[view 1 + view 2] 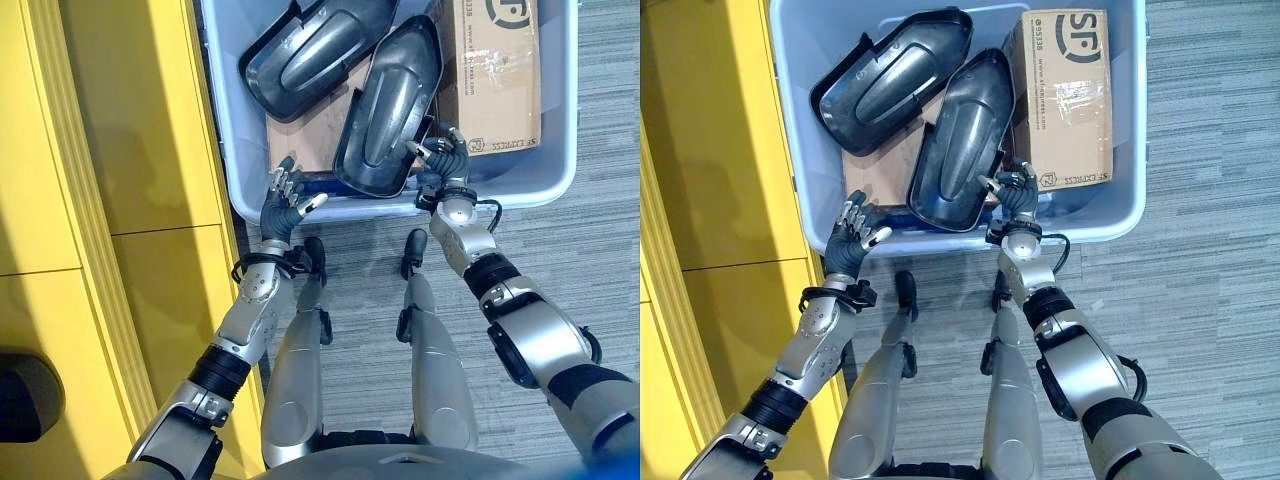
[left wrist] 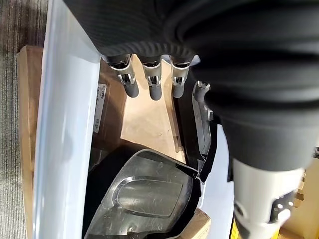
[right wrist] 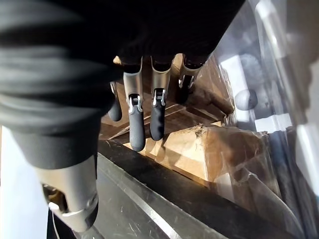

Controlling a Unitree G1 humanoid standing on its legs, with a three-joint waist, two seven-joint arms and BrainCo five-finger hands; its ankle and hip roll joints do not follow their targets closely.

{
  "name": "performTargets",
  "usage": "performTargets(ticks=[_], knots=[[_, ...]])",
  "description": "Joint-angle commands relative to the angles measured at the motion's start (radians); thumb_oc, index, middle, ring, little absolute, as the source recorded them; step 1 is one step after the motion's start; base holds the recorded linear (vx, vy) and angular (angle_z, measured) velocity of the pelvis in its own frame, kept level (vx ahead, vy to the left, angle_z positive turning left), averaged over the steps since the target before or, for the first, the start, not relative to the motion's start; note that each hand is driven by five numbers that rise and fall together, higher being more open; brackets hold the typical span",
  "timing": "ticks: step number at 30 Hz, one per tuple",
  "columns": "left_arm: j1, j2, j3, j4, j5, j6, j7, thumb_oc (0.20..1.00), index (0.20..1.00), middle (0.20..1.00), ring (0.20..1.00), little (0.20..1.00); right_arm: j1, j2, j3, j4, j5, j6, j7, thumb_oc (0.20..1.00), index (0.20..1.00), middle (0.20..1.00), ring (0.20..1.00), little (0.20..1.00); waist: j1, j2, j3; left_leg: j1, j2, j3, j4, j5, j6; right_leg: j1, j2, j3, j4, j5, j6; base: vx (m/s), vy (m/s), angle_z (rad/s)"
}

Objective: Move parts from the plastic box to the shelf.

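Note:
The nearer part (image 1: pixel 388 120) will come away by itself and leave the farther part behind when the robot lifts, because its outline runs unbroken (image 1: pixel 372 68) past the farther part.
A pale blue plastic box (image 1: pixel 560 175) on the floor holds two dark grey moulded parts. The nearer part (image 1: pixel 390 105) leans toward the box's front wall; the farther one (image 1: pixel 310 45) lies at the back left. My right hand (image 1: pixel 445 160) is inside the box at the nearer part's right edge, open, its fingers (image 3: pixel 144 119) straight over a taped cardboard carton (image 3: pixel 214 149), with the part's dark rim (image 3: pixel 164 204) just under it. My left hand (image 1: pixel 285 205) hovers open at the front rim, left of that part, its fingers (image 2: pixel 152 82) pointing over flat cardboard (image 2: pixel 147 119).
A yellow shelf unit (image 1: pixel 150 120) stands along the box's left side, close to my left arm. The cardboard carton (image 1: pixel 500 70) fills the box's right half. Grey carpet (image 1: pixel 580 260) lies in front and to the right.

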Motion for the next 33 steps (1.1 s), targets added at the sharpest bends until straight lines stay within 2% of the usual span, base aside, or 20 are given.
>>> performTargets(ticks=[1, 8, 12, 13, 28, 29, 30, 31, 33], knots=[[-0.009, 0.06, -0.006, -0.107, -0.01, -0.056, -0.012, 1.0, 1.0, 1.0, 1.0, 1.0, -0.025, -0.054, -0.05, 0.116, 0.048, 0.046, -0.026, 1.0, 1.0, 1.0, 1.0, 1.0, 0.021, 0.004, 0.013, -0.035, -0.03, -0.051, 0.098, -0.093, 0.018, 0.018, -0.074, 0.011, 0.12, -0.1, 0.085, 0.0, 0.0, 0.0], [-0.036, 0.06, -0.03, -0.099, -0.02, -0.058, -0.011, 1.0, 1.0, 1.0, 1.0, 1.0, -0.115, -0.077, -0.037, 0.279, 0.024, 0.093, -0.032, 1.0, 1.0, 1.0, 1.0, 1.0, 0.031, 0.009, 0.014, -0.033, -0.038, -0.052, 0.097, -0.093, 0.02, 0.022, -0.075, 0.011, 0.116, -0.098, 0.09, 0.0, 0.013, 0.03], [-0.042, 0.062, -0.036, -0.1, -0.019, -0.059, -0.01, 1.0, 1.0, 1.0, 1.0, 1.0, -0.142, -0.084, -0.012, 0.319, -0.029, 0.119, -0.036, 1.0, 1.0, 1.0, 1.0, 1.0, 0.036, 0.01, 0.018, -0.034, -0.041, -0.052, 0.097, -0.092, 0.02, 0.026, -0.076, 0.007, 0.114, -0.096, 0.091, 0.0, 0.0, 0.0], [-0.044, 0.062, -0.038, -0.1, -0.02, -0.06, -0.009, 1.0, 1.0, 1.0, 1.0, 1.0, -0.163, -0.088, 0.009, 0.348, -0.077, 0.144, -0.036, 1.0, 1.0, 1.0, 1.0, 1.0, 0.041, 0.013, 0.019, -0.036, -0.041, -0.054, 0.097, -0.092, 0.02, 0.027, -0.078, 0.005, 0.114, -0.096, 0.092, 0.0, 0.0, 0.0], [-0.058, 0.061, -0.045, -0.105, -0.021, -0.069, -0.028, 1.0, 1.0, 1.0, 1.0, 1.0, -0.232, -0.129, 0.112, 0.439, -0.27, 0.234, 0.037, 1.0, 1.0, 1.0, 1.0, 1.0, 0.066, 0.018, 0.034, -0.07, -0.053, -0.074, 0.117, -0.091, 0.025, 0.024, -0.083, -0.012, 0.114, -0.096, 0.095, 0.0, 0.002, 0.04], [-0.058, 0.062, -0.045, -0.104, -0.021, -0.067, -0.033, 1.0, 1.0, 1.0, 1.0, 1.0, -0.236, -0.125, 0.119, 0.444, -0.276, 0.239, 0.052, 0.57, 0.57, 0.57, 0.57, 0.57, 0.069, 0.018, 0.034, -0.073, -0.054, -0.075, 0.118, -0.09, 0.025, 0.023, -0.084, -0.012, 0.114, -0.097, 0.094, 0.0, 0.0, 0.0], [-0.058, 0.062, -0.045, -0.104, -0.021, -0.067, -0.033, 1.0, 1.0, 1.0, 1.0, 1.0, -0.237, -0.125, 0.119, 0.444, -0.276, 0.239, 0.052, 0.354, 0.354, 0.354, 0.354, 0.354, 0.069, 0.018, 0.033, -0.073, -0.054, -0.075, 0.118, -0.09, 0.025, 0.023, -0.084, -0.012, 0.114, -0.097, 0.094, 0.0, 0.0, 0.0], [-0.059, 0.062, -0.043, -0.102, -0.021, -0.065, -0.035, 1.0, 1.0, 1.0, 1.0, 1.0, -0.241, -0.123, 0.126, 0.445, -0.284, 0.241, 0.061, 0.2, 0.2, 0.2, 0.2, 0.2, 0.071, 0.017, 0.033, -0.078, -0.056, -0.076, 0.12, -0.09, 0.026, 0.022, -0.084, -0.013, 0.115, -0.097, 0.094, 0.0, 0.0, 0.0], [-0.056, 0.061, -0.039, -0.099, -0.025, -0.065, -0.04, 1.0, 1.0, 1.0, 1.0, 1.0, -0.241, -0.12, 0.129, 0.446, -0.286, 0.242, 0.068, 0.2, 0.2, 0.2, 0.2, 0.2, 0.072, 0.018, 0.032, -0.079, -0.056, -0.078, 0.121, -0.091, 0.027, 0.02, -0.085, -0.014, 0.116, -0.097, 0.094, 0.0, 0.0, 0.0]])
